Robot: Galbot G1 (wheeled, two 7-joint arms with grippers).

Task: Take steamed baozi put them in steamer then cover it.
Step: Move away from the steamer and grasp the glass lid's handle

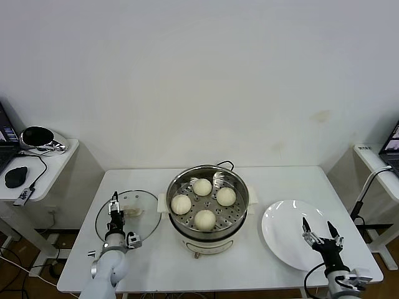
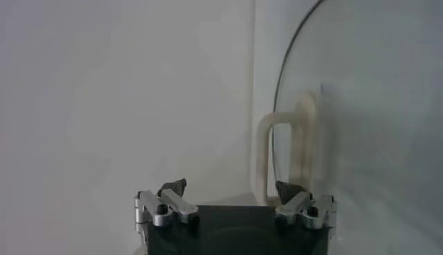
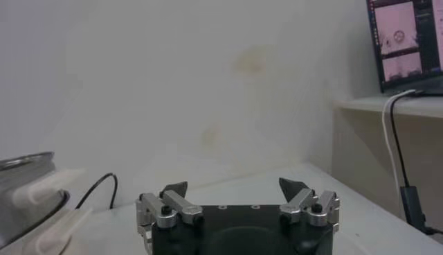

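The glass lid [image 1: 142, 215] will sit flat over the baozi when I lower it onto the steamer, because the baozi are lower than the steamer's rim [image 1: 207, 166].
The steamer [image 1: 215, 240] stands mid-table with several cream-white baozi [image 1: 204, 219] on its perforated tray. The cover [image 1: 144, 221], a clear glass lid, lies flat on the table to the steamer's left. Its cream bar handle [image 1: 132, 212] shows close up in the left wrist view [image 2: 266, 156], with the glass [image 2: 360, 125] beside it. My left gripper [image 1: 114, 200] hangs open just over the lid beside the handle, holding nothing [image 2: 230, 188]. My right gripper [image 1: 317, 224] is open and empty [image 3: 234, 187] above the white plate [image 1: 283, 240]. In the right wrist view the steamer's side [image 3: 24, 183] sits at the frame's edge.
A black power cable [image 3: 97, 190] runs from behind the steamer. A side table [image 1: 47, 168] with a mouse and a shiny silver object with a black oval face stands at the left. A shelf with a laptop [image 3: 405, 41] stands at the right. The table's front edge lies just below both grippers.
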